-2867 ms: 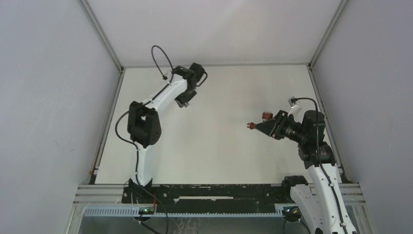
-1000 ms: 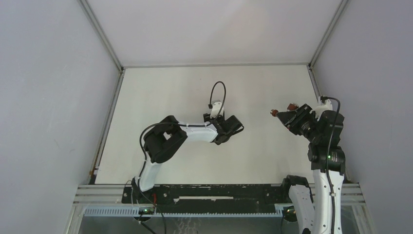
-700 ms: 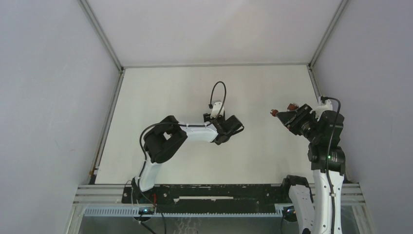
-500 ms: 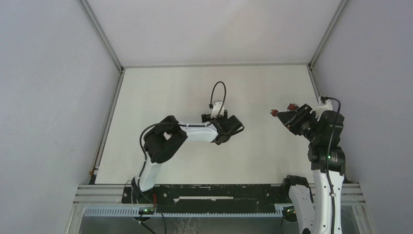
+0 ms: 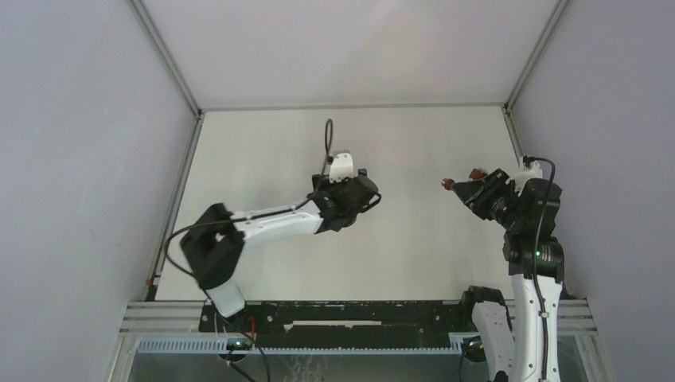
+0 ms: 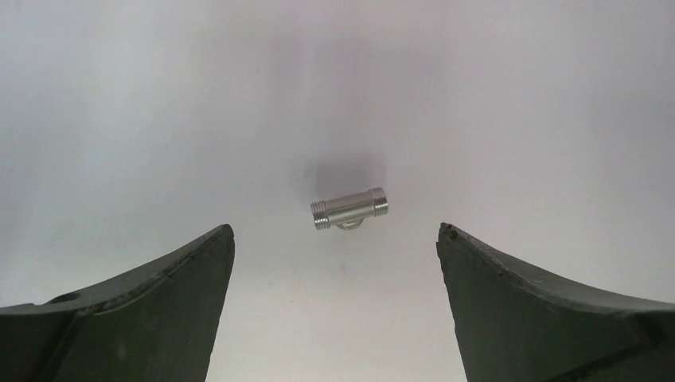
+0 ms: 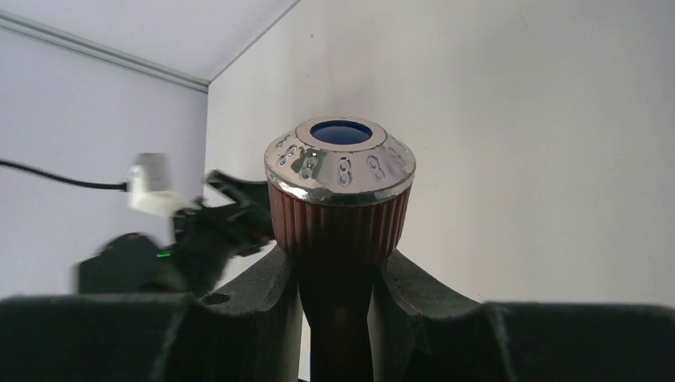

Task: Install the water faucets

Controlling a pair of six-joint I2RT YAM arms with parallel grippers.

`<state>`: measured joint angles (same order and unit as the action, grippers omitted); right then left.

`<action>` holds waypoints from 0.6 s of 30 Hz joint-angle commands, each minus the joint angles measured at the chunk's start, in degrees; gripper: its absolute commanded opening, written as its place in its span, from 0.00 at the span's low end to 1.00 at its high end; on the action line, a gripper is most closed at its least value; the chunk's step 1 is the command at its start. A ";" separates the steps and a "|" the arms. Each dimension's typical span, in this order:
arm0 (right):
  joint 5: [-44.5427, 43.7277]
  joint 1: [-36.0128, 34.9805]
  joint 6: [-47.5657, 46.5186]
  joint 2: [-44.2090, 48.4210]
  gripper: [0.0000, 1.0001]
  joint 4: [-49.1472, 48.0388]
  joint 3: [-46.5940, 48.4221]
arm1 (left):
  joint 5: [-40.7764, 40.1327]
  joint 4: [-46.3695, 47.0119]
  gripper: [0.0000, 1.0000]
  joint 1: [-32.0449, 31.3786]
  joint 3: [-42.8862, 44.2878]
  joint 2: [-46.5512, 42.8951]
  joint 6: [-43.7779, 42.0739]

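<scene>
Next, I turn my left gripper and pinch the fitting's middle, since the silvery fitting lies crosswise with its threaded ends toward my left gripper's fingers.
A small silvery threaded fitting lies on the white table, just ahead of my left gripper, which is open wide with nothing between its fingers. From above, the left gripper hangs over the middle of the table and hides the fitting. My right gripper is shut on the stem of a reddish-brown faucet; its ribbed knob, with a chrome cap and blue centre, sticks out past the fingers. In the top view the faucet is held above the table at the right, in the right gripper.
Grey walls enclose the white table on the left, back and right. A black rail carrying the arm bases runs along the near edge. The left arm's cable loops above its wrist.
The left gripper has opened wide. Its wrist has shifted right and toward the near edge, with the elbow swinging out to the left. The right arm and faucet have moved to the right.
</scene>
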<state>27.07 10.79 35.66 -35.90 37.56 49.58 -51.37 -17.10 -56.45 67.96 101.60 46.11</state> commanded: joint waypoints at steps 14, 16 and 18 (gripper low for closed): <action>8.16 0.38 -5.29 -6.22 0.00 -4.14 -0.11 | 45.61 -21.02 0.96 13.25 13.09 -10.02 -56.47; 8.62 0.25 -5.09 -6.07 0.00 -4.23 -0.40 | 47.46 -23.42 0.96 13.29 16.42 -7.53 -60.53; 8.99 -0.01 -4.99 -5.82 0.00 -4.33 -0.61 | 48.42 -28.21 0.95 13.33 21.70 -2.21 -63.37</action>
<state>33.89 10.85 31.55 -42.76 36.62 49.23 -10.37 -37.69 -43.46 79.92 92.97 -5.28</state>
